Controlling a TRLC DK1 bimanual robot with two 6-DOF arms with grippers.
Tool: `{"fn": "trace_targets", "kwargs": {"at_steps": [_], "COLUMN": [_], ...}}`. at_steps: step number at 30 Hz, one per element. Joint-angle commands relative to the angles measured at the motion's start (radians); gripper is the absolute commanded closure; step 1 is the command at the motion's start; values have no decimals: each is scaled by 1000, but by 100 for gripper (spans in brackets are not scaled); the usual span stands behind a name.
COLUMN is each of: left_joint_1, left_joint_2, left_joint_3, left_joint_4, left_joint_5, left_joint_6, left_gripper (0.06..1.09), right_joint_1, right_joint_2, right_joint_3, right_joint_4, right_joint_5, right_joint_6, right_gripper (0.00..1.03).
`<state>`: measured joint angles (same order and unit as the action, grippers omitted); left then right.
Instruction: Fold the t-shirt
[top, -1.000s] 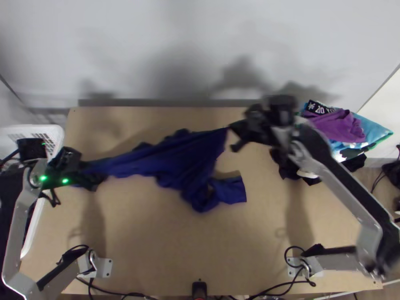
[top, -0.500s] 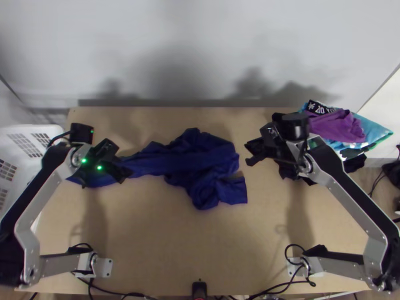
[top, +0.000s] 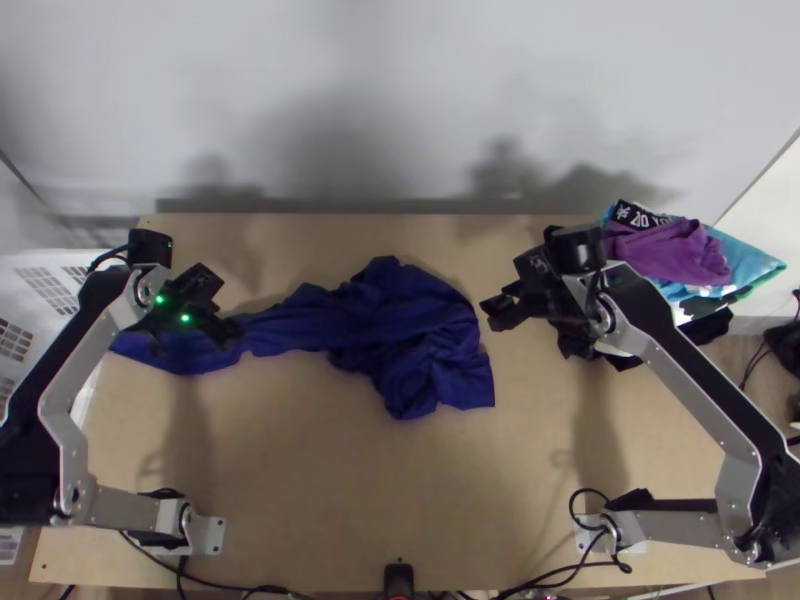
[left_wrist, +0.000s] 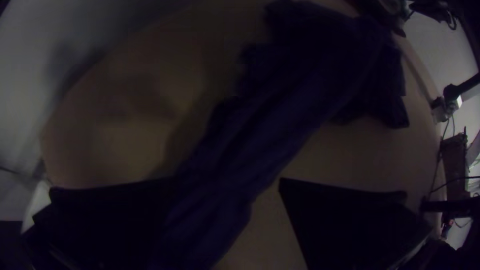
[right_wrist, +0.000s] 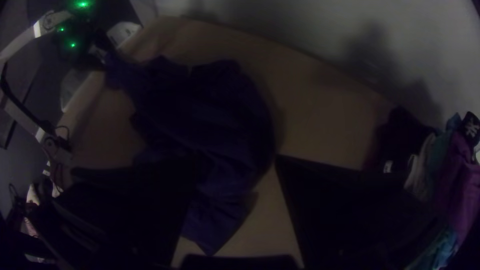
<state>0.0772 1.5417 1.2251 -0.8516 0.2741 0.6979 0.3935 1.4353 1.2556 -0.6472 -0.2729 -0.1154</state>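
The narrow trailing part (top: 290, 328) has loose folds along it, so the dark blue t-shirt (top: 415, 335) will open out into a wide hanging sheet when I lift both ends.
The dark blue t-shirt (top: 405, 325) lies bunched on the table, a long narrow part trailing toward the left side. My left gripper (top: 222, 325) is over that trailing part, and my right gripper (top: 492, 312) is beside the bunched end, a little to its right. In the left wrist view the left gripper (left_wrist: 230, 185) stands open above the narrow cloth (left_wrist: 255, 135). The right gripper (right_wrist: 237, 165) stands open in the right wrist view, with the rumpled shirt (right_wrist: 200, 110) beyond its fingers.
A pile of purple, light blue and black clothes (top: 680, 255) lies at the right back corner. A white basket (top: 45, 275) stands off the left edge. Bare tabletop (top: 340, 480) stretches in front of the shirt.
The right gripper let go of the shirt, which dropped from being stretched and lies lower and more rumpled. The right gripper drew back to the right; the left arm shifted its pose near the cloth's left end.
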Motion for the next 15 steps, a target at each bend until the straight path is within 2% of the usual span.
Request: {"fn": "trace_targets", "kwargs": {"at_steps": [1, 10, 15], "left_joint_1": [29, -44, -73], "left_joint_2": [67, 14, 0], "left_joint_3": [11, -56, -133], "left_joint_4": [-73, -56, 32], "left_joint_5": [-27, -26, -36], "left_joint_6": [92, 97, 97], "left_gripper": [11, 11, 11], "right_joint_1": [4, 1, 1], "right_joint_2": [4, -1, -4], "right_joint_3": [8, 5, 1], "right_joint_4": [-22, -23, -23], "right_joint_5": [1, 9, 9], "right_joint_6": [5, 6, 6], "right_gripper": [34, 34, 34]}}
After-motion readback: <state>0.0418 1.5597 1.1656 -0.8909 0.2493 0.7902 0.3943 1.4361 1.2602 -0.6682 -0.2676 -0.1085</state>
